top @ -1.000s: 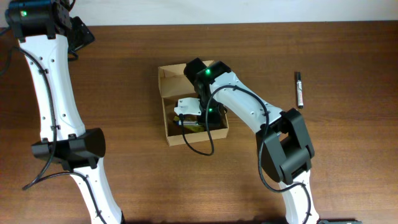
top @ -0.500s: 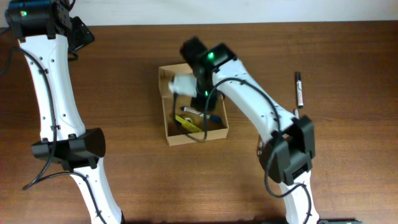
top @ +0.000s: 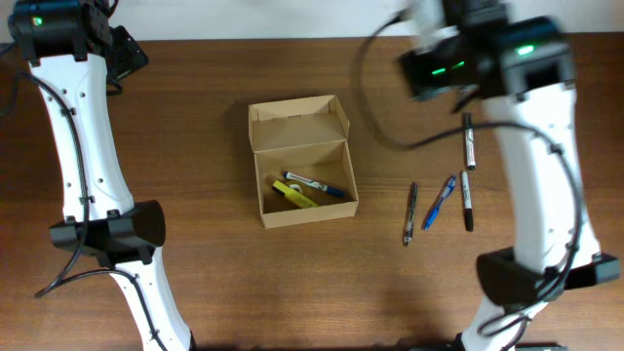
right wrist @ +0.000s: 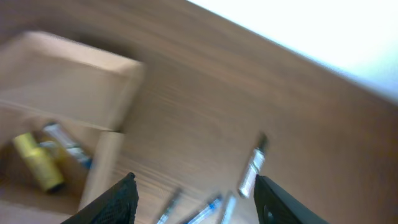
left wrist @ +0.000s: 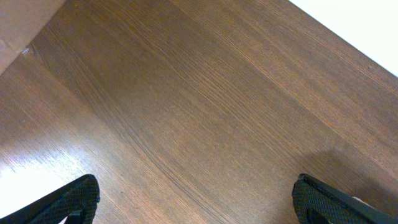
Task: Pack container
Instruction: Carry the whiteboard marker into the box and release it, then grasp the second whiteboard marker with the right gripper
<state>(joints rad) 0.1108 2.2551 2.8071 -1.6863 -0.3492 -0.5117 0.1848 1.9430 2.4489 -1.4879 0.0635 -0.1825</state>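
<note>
I continue to move my right gripper toward the marker's white body (top: 470,150) until my fingers close across it, because the black marker at the back (top: 468,127) lies clear of the blue pen.
The container (top: 302,161) is a tan cardboard box standing open mid-table, its flap lid (top: 297,121) folded back at the far side. Inside lie a yellow marker (top: 294,194) and a blue-and-white pen (top: 319,184). The right wrist view shows the container (right wrist: 74,99) blurred at left, with the yellow marker (right wrist: 37,165) in it. My right gripper (right wrist: 194,183) is open and empty, high above the table right of the box. Off at the far left corner, my left gripper (left wrist: 194,183) is wide open over bare wood.
Right of the box lie loose pens: a black marker (top: 469,141) at the back, then a dark pen (top: 410,213), a blue pen (top: 439,203) and another black marker (top: 467,200). The blurred right arm (top: 478,54) hangs over the far right.
My right gripper has opened, risen out of the box and swung to the far right. The pens right of the box have come into view. The left arm has not moved.
</note>
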